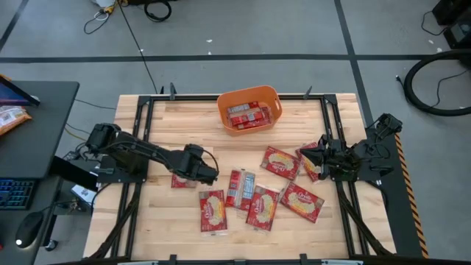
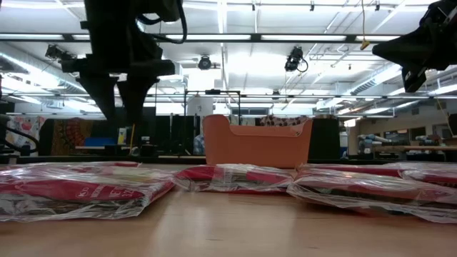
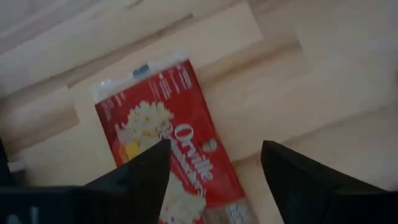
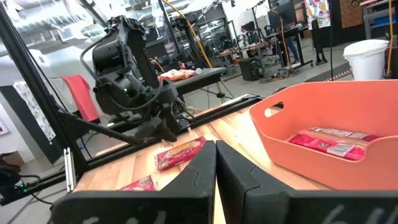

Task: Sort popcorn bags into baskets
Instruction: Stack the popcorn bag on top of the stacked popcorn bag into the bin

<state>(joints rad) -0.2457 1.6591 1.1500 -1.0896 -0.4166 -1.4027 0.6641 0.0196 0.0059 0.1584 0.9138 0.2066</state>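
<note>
The popcorn bag's long edge (image 3: pixel 210 119) runs between the open fingers and the wood beside it is clear, so my left gripper should keep going down until it pinches that edge (image 3: pixel 225 160).
Several red popcorn bags lie flat on the wooden table, among them one (image 1: pixel 280 162) right of centre and one (image 1: pixel 212 210) near the front. One bag (image 3: pixel 168 137) lies right under my left gripper (image 3: pixel 214 171) and is partly hidden by the arm in the high view (image 1: pixel 179 180). That gripper (image 1: pixel 200 173) points steeply down, open, and hangs above the table (image 2: pixel 123 100), touching nothing. The orange basket (image 1: pixel 249 109) stands at the far middle with popcorn bags inside (image 4: pixel 329 142). My right gripper (image 4: pixel 216 168) waits shut at the table's right side (image 1: pixel 309 154).
The black frame rails (image 1: pixel 140 125) run along the table's left and right sides. A desk with a keyboard and an orange packet (image 1: pixel 11 118) stands left of the table. Bare wood (image 1: pixel 184 132) lies between the left arm and the basket.
</note>
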